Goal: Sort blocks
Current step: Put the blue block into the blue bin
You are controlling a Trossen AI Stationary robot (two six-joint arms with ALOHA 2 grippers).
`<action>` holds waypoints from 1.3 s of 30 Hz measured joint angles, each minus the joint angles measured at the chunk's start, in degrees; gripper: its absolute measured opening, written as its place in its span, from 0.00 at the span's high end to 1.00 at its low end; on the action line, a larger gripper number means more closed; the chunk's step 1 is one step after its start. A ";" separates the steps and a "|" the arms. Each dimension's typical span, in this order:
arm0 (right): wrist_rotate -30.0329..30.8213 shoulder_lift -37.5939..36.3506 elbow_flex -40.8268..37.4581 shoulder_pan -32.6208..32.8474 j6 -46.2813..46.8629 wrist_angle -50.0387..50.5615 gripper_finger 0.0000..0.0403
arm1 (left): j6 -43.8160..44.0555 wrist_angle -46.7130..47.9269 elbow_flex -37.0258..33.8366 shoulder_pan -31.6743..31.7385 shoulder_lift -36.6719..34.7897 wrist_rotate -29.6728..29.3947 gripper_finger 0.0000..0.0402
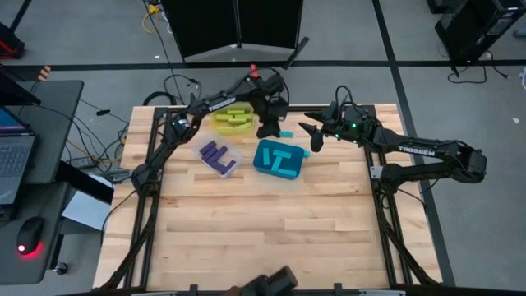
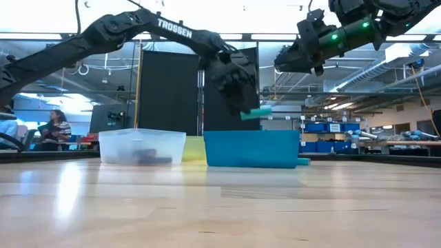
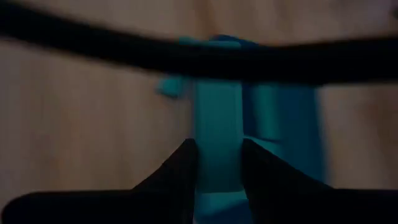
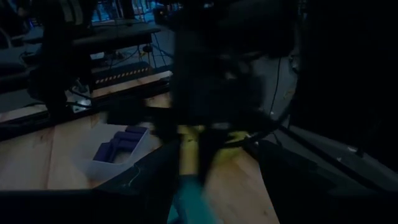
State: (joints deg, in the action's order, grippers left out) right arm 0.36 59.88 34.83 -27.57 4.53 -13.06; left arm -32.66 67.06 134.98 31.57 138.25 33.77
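My right gripper should go to the loose cyan block, because it lies against the teal bin's side [image 1: 301,156] nearest my right gripper, and take that block [image 1: 306,153] while my left gripper moves out of the way.
My left gripper [image 1: 275,129] hangs over the far side of the table, shut on a cyan block [image 2: 258,111] above the teal bin [image 2: 251,150]. That bin [image 1: 261,164] holds cyan blocks. A clear bin [image 1: 203,146] holds purple blocks [image 1: 219,156], and a yellow bin [image 1: 220,123] holds yellow-green blocks [image 1: 237,117]. My right gripper [image 1: 312,136] stands open just right of the held block, raised, with nothing between its fingers. Another cyan block [image 2: 303,162] lies on the table against the teal bin's right side. My left gripper pinches the cyan block's near end [image 3: 217,163] between its two fingers [image 3: 185,168]. The fingers slant down from the table's left, and the block runs on ahead of them. The block is lifted clear, about level, above the teal bin's rim.
The three bins stand close together at the far middle of the table. The near half of the wooden table top [image 1: 271,238] is bare. People sit in the room beyond the table's left [image 2: 55,131]. A laptop and a mouse lie on a side desk [image 1: 25,164].
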 joint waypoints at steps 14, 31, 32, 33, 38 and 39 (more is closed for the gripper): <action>0.02 0.00 0.00 0.00 -1.30 -1.10 0.43 | -5.89 12.23 0.02 -9.74 -0.51 -6.20 0.60; 6.11 -7.33 -2.32 0.51 4.06 19.36 0.38 | 11.26 4.49 0.00 -4.79 -5.26 -8.52 0.38; 5.95 -7.03 -3.16 0.84 4.27 19.91 0.38 | 11.30 3.47 0.00 -4.59 -6.24 -8.59 0.39; 5.81 -6.78 -4.02 1.10 4.32 20.71 0.38 | 11.34 2.84 0.00 -4.36 -7.23 -8.90 0.40; 5.74 -5.88 -7.74 2.16 4.85 23.25 0.37 | 11.59 3.10 0.00 -2.93 -13.97 -10.03 0.45; 5.72 -5.73 -8.57 2.37 4.40 23.39 0.37 | 11.58 3.14 0.02 -2.79 -15.34 -10.24 0.45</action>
State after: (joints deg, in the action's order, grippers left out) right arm 6.08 54.15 26.26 -25.20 8.92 10.34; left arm -21.08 70.21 135.00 28.77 122.91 23.53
